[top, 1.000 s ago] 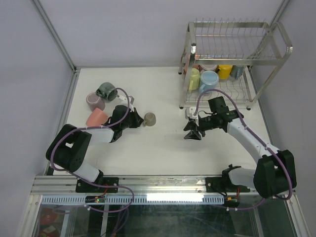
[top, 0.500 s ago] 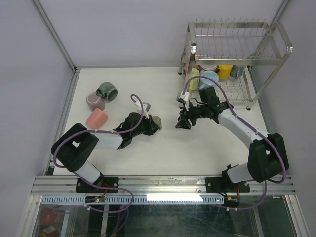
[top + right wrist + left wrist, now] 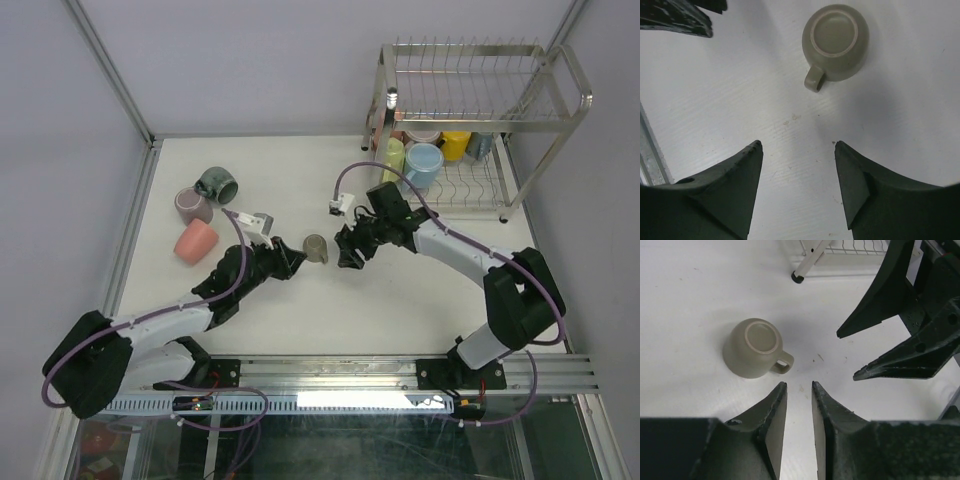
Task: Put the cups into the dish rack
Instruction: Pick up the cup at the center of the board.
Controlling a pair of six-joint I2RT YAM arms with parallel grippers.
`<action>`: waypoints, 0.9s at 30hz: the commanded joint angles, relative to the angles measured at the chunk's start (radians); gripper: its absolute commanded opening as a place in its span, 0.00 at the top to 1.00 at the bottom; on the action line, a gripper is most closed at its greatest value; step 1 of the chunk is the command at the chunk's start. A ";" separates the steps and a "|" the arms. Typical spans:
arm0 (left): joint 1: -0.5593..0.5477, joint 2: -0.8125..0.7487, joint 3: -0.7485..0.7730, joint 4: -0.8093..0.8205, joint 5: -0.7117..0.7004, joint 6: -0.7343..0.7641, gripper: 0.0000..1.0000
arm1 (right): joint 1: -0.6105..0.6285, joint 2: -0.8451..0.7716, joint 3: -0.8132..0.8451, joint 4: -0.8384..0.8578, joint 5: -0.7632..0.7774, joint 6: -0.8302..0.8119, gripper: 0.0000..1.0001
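Observation:
My left gripper is far from the dish rack (image 3: 462,186), which stands beyond my right gripper. My right gripper should therefore grab the taupe cup by its handle (image 3: 814,79) and put it in the dish rack.
A taupe cup (image 3: 316,247) stands upside down on the white table, its handle (image 3: 784,363) pointing toward my right gripper. My left gripper sits just short of it, jaws a narrow gap apart with only table between them. My right gripper (image 3: 797,143) faces the same cup (image 3: 835,35) from the other side, open wide and empty. In the top view the left gripper (image 3: 290,262) and right gripper (image 3: 347,250) flank the cup. The chrome dish rack (image 3: 560,100) stands at the back right, with light blue (image 3: 423,163), pale yellow-green (image 3: 394,158) and yellow (image 3: 455,145) cups on its lower shelf.
At the left of the table lie a dark grey-green mug (image 3: 215,184), a mauve cup (image 3: 193,205) and a salmon pink cup (image 3: 195,240). The right gripper's fingers (image 3: 880,315) show close ahead in the left wrist view. A rack foot (image 3: 798,277) stands beyond the cup.
My left gripper brought the taupe cup rightward, then its jaws parted and it drew back slightly. My right gripper swung left toward the cup and opened wider.

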 commanded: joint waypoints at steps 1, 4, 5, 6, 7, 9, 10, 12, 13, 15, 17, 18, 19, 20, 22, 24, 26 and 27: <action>-0.005 -0.181 -0.070 -0.103 -0.129 0.014 0.64 | 0.066 0.041 0.095 0.062 0.116 0.048 0.36; -0.004 -0.343 -0.119 -0.164 -0.215 -0.023 0.36 | 0.116 0.084 0.124 0.083 0.209 0.121 0.34; -0.003 -0.412 -0.134 -0.179 -0.237 -0.035 0.27 | 0.130 0.101 0.134 0.088 0.228 0.148 0.34; -0.002 -0.463 -0.146 -0.195 -0.254 -0.045 0.18 | 0.142 0.117 0.144 0.094 0.252 0.175 0.34; -0.002 -0.505 -0.157 -0.210 -0.267 -0.053 0.09 | 0.153 0.132 0.155 0.094 0.291 0.199 0.34; -0.002 -0.580 -0.164 -0.251 -0.284 -0.063 0.01 | 0.173 0.162 0.175 0.096 0.354 0.240 0.34; -0.002 -0.611 -0.161 -0.274 -0.289 -0.064 0.01 | 0.180 0.178 0.180 0.100 0.386 0.260 0.34; -0.001 -0.656 -0.152 -0.320 -0.297 -0.065 0.01 | 0.184 0.200 0.188 0.113 0.437 0.294 0.35; -0.001 -0.672 -0.148 -0.340 -0.299 -0.065 0.01 | 0.184 0.209 0.191 0.117 0.454 0.309 0.35; -0.001 -0.694 -0.144 -0.368 -0.303 -0.065 0.01 | 0.207 0.229 0.202 0.118 0.461 0.326 0.36; -0.001 -0.703 -0.144 -0.383 -0.307 -0.066 0.01 | 0.213 0.246 0.209 0.119 0.452 0.344 0.38; -0.002 -0.705 -0.144 -0.388 -0.308 -0.067 0.01 | 0.214 0.254 0.212 0.119 0.451 0.350 0.39; -0.002 -0.706 -0.144 -0.390 -0.308 -0.070 0.01 | 0.217 0.262 0.213 0.121 0.453 0.355 0.39; -0.002 -0.704 -0.144 -0.390 -0.308 -0.072 0.01 | 0.218 0.267 0.213 0.124 0.455 0.360 0.40; -0.001 -0.701 -0.144 -0.389 -0.305 -0.075 0.01 | 0.220 0.271 0.208 0.139 0.451 0.363 0.43; -0.002 -0.696 -0.142 -0.390 -0.305 -0.076 0.01 | 0.219 0.273 0.199 0.159 0.454 0.363 0.46; -0.002 -0.692 -0.139 -0.388 -0.307 -0.075 0.01 | 0.220 0.284 0.196 0.169 0.457 0.359 0.48; -0.002 -0.691 -0.137 -0.388 -0.307 -0.076 0.01 | 0.219 0.288 0.193 0.176 0.457 0.357 0.48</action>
